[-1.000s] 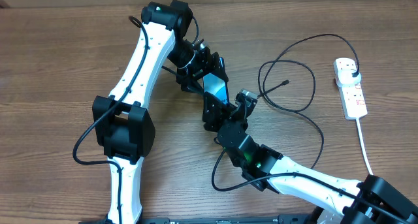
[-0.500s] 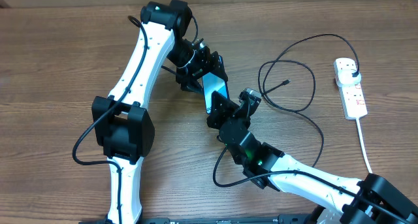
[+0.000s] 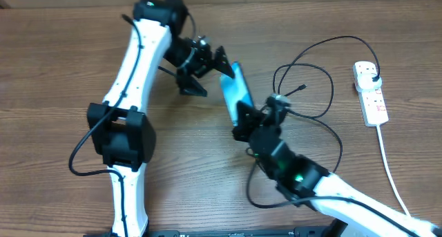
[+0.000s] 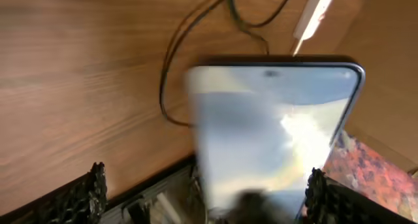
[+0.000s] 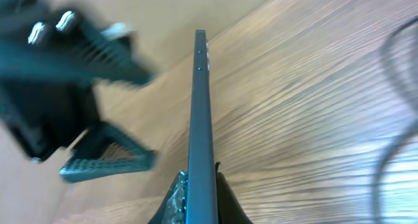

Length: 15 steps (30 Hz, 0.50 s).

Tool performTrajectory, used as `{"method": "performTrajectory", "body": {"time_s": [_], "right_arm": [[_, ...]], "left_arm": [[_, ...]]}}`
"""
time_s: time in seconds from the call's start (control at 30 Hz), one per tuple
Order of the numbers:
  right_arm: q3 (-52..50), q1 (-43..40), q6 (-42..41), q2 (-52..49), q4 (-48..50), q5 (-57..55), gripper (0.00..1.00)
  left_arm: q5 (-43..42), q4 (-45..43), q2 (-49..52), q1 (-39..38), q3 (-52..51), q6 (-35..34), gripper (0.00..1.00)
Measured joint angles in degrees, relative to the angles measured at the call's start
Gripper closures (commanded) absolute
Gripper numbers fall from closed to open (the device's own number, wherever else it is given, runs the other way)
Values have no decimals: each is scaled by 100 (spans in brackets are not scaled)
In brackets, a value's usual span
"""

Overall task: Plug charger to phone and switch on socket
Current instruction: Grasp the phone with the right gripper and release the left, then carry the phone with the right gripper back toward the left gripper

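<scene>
My left gripper should move back and pinch the phone's upper end (image 3: 233, 72) edge-on before the handover, because the phone's broad screen (image 4: 271, 139) faces its open fingers.
The phone (image 3: 236, 90), its cyan screen lit, stands tilted off the table with my right gripper (image 3: 243, 121) shut on its lower end. In the right wrist view the phone (image 5: 201, 106) is edge-on between the pinching jaws of the right gripper (image 5: 201, 192). My left gripper (image 3: 210, 74) is open, just left of the phone and apart from it. In the left wrist view the blurred phone (image 4: 274, 132) fills the space ahead of the wide fingers (image 4: 88, 194). The charger (image 3: 307, 77) loops on the table to the right, its plug head (image 3: 373, 74) in the socket (image 3: 371, 93).
The socket's thick white cord (image 3: 388, 161) runs down the right side toward the front edge. Black arm cables (image 3: 83, 154) hang beside the left arm. The charger's loose loops lie close behind the right wrist.
My left gripper opened and drew back up and left, off the phone. My right gripper shut on the phone and carried it rightward, tilting it up.
</scene>
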State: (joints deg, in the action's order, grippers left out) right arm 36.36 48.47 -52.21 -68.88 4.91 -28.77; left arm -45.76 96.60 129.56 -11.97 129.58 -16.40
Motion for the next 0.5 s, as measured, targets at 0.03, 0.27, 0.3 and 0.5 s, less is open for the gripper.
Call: {"method": "performTrajectory", "body": {"time_s": [0.03,0.27,0.3,0.5], "right_arm": [[0,-98,-74,264,-306,-13,96],[4,-776,-1519,1628,-2944,-26,96],[4,-874,-1731,1751,-3161,-9,96],[2,-1023,-2306,2258,-3327,177,96]], "left_arm": [[-20,0,-11,111,57,107,0],[-101,-9,-721,820,94,793,2],[-101,-15,-1010,861,96,916,3],[361,-17,-3086,743,98,1344,1]]}}
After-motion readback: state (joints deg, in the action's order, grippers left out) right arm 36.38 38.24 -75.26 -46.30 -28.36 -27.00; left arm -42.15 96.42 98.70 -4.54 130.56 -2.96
